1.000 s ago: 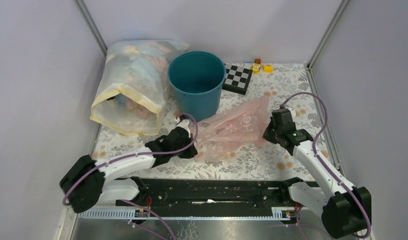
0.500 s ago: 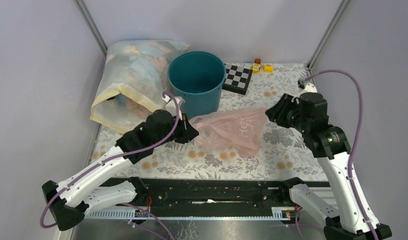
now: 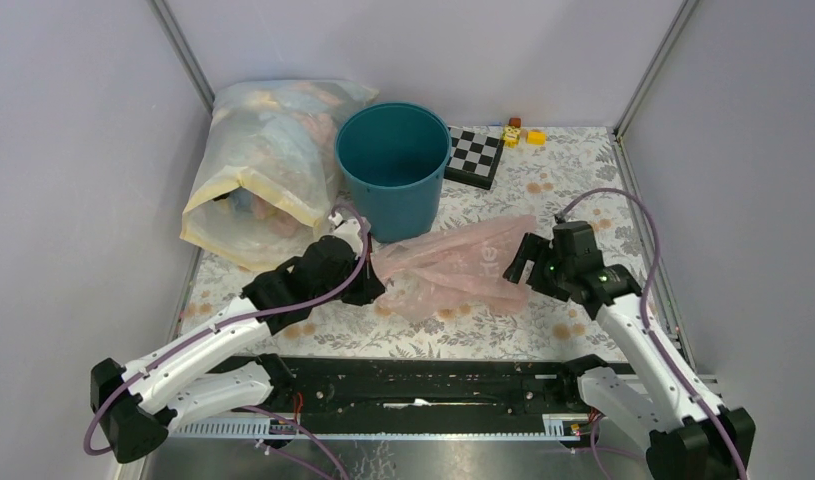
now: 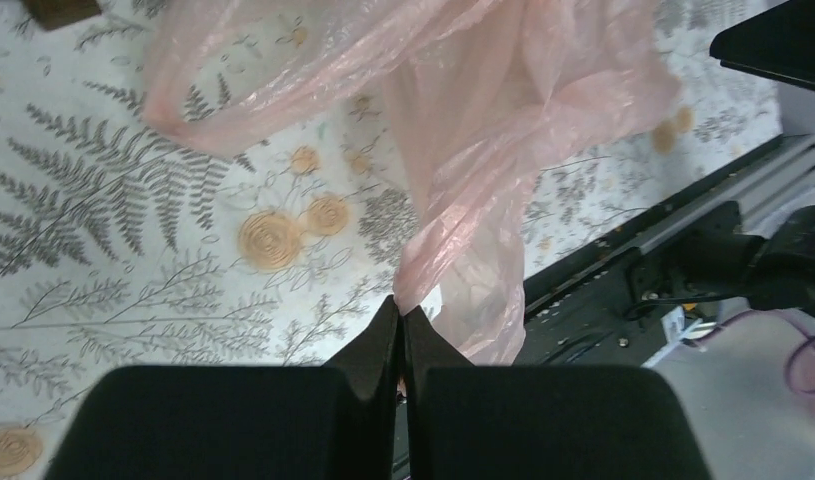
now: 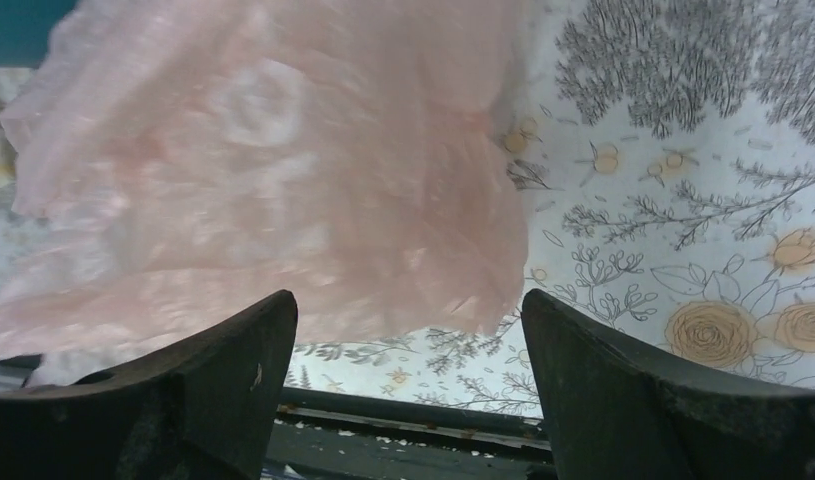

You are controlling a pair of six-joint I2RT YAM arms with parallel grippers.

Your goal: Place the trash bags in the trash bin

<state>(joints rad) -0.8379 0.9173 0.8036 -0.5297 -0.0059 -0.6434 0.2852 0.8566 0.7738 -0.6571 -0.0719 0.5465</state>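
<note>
The pale pink trash bag [image 3: 473, 262] is lying in limp creases [image 3: 423, 284], so I expect it to droop between my grippers when I lift it over the trash bin.
A pale pink trash bag [image 3: 451, 262] hangs crumpled just in front of the teal trash bin [image 3: 391, 165], which stands upright and open. My left gripper [image 3: 376, 282] is shut on the bag's left end; in the left wrist view the fingertips [image 4: 401, 312] pinch a twisted neck of film and the bag [image 4: 483, 120] spreads out beyond them. My right gripper [image 3: 519, 268] is open at the bag's right edge. In the right wrist view the jaws [image 5: 408, 312] stand wide apart with the bag [image 5: 283, 190] loose just ahead of them, not pinched.
A large clear sack [image 3: 266, 175] stuffed with bags leans left of the bin. A small checkerboard [image 3: 475, 156] and yellow toy blocks [image 3: 521, 133] lie at the back right. Floral tablecloth [image 3: 573, 330] covers the table; a black rail [image 3: 423, 380] runs along its near edge.
My right gripper let go of the bag's right end, rose open without it, then dropped back toward the table. The left gripper lifted the bag's left end toward the bin.
</note>
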